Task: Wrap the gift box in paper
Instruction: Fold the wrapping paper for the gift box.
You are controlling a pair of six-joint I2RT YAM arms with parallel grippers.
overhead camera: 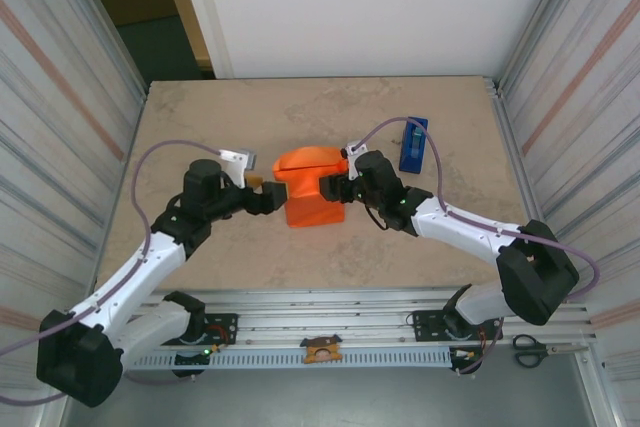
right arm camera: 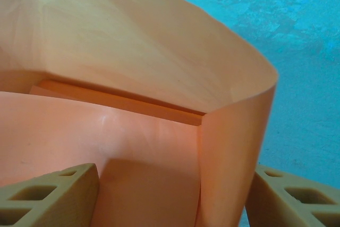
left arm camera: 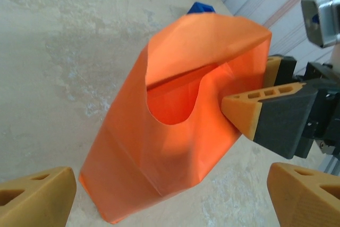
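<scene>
I should bring the open fingers of my left gripper astride the paper (left arm camera: pixel 172 102), both outside it, because the paper's end (left arm camera: pixel 141 144) facing that gripper stands loose while my right gripper straddles the other end.
The paper (overhead camera: pixel 312 190) is folded up round the gift box mid-table, forming a loose orange sleeve (left arm camera: pixel 175 131) with an open top. Inside it a darker orange-red strip, the gift box's edge, shows under the curled sheet (right arm camera: pixel 138 41). My left gripper (overhead camera: pixel 270 197) is at the paper's left end, open wide, with the paper's lower corner between its tan fingers (left arm camera: pixel 37 198). My right gripper (overhead camera: pixel 336 187) is at the right end, open. It straddles an upright paper wall (right arm camera: pixel 228 158), and one of its fingers (left arm camera: pixel 244 112) touches the paper's side.
A blue tape dispenser (overhead camera: pixel 413 144) lies to the right of the paper, behind my right arm, and its tip (left arm camera: pixel 201 8) peeks over the paper. Scissors (overhead camera: pixel 530 349) rest on the front rail at the right. Corrugated walls close both table sides.
</scene>
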